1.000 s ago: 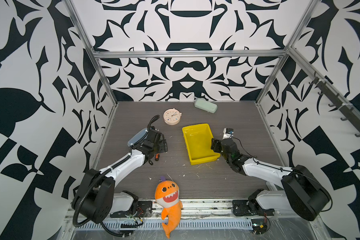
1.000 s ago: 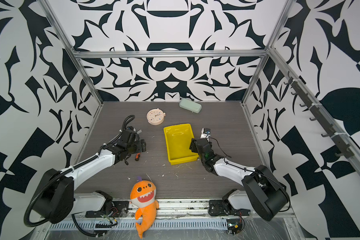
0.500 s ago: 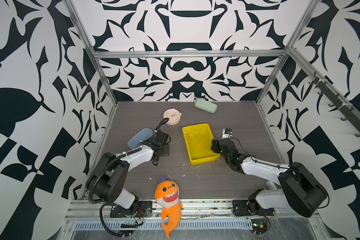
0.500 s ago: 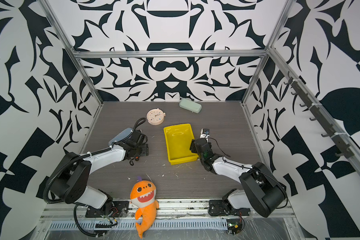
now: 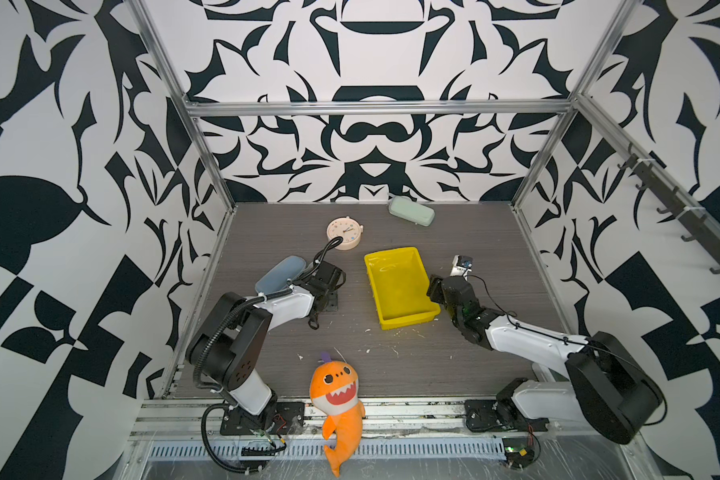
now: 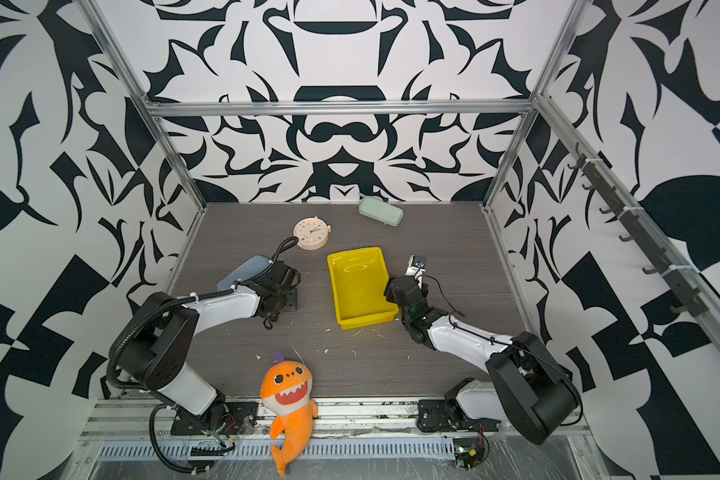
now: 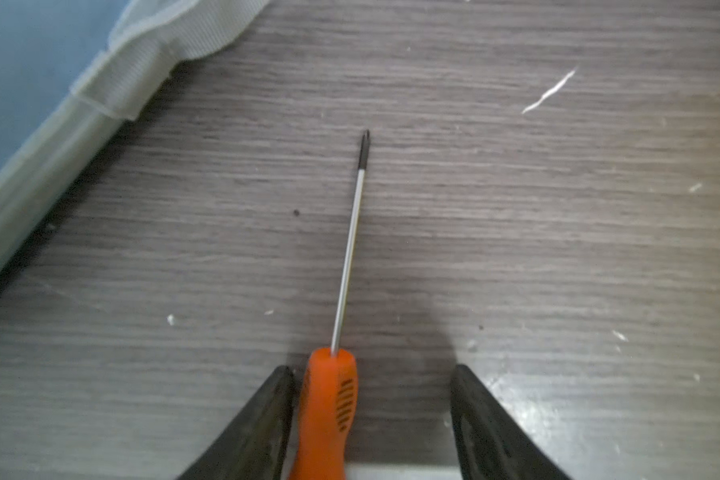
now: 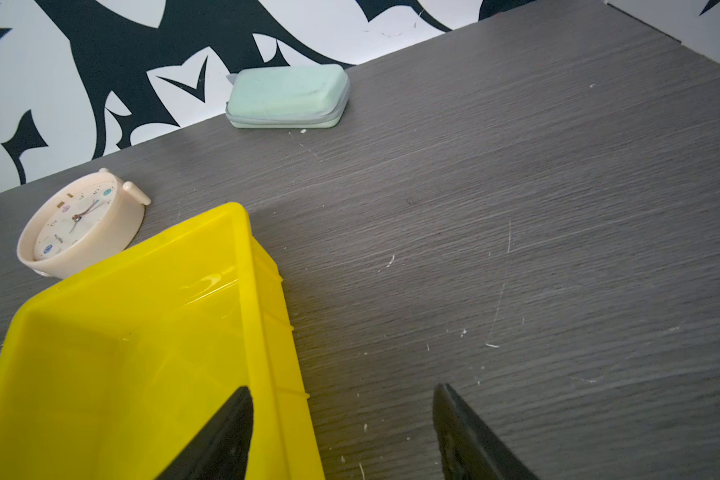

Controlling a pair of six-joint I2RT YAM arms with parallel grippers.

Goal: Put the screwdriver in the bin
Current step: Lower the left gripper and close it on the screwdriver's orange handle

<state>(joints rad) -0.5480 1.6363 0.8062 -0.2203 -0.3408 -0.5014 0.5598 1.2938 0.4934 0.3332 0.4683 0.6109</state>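
Observation:
My left gripper has the screwdriver's orange handle (image 7: 326, 400) off-center near one finger, but the handle (image 7: 323, 424) is already between the open fingers, so it should close next and then lift.
The screwdriver (image 7: 329, 407) lies on the grey table, its orange handle between my left gripper's fingers and its thin shaft pointing away. My left gripper (image 7: 371, 370) is open: one finger touches the handle, the other stands well clear. In both top views this gripper (image 5: 329, 299) is low on the table left of the yellow bin (image 5: 395, 286) and hides the screwdriver. My right gripper (image 8: 342, 388) is open astride the bin's (image 8: 262, 316) near right wall, one finger inside, one outside with a wide gap.
A pink round clock (image 5: 345, 234) sits behind the left arm. A pale green case (image 5: 411, 211) lies by the back wall. A blue-grey case (image 5: 279, 274) rests just left of the left arm. An orange shark plush (image 5: 335, 399) lies at the front edge.
My left arm has dropped low to the table and its jaws have narrowed around the screwdriver's handle. The right jaws have narrowed a little at the bin's wall.

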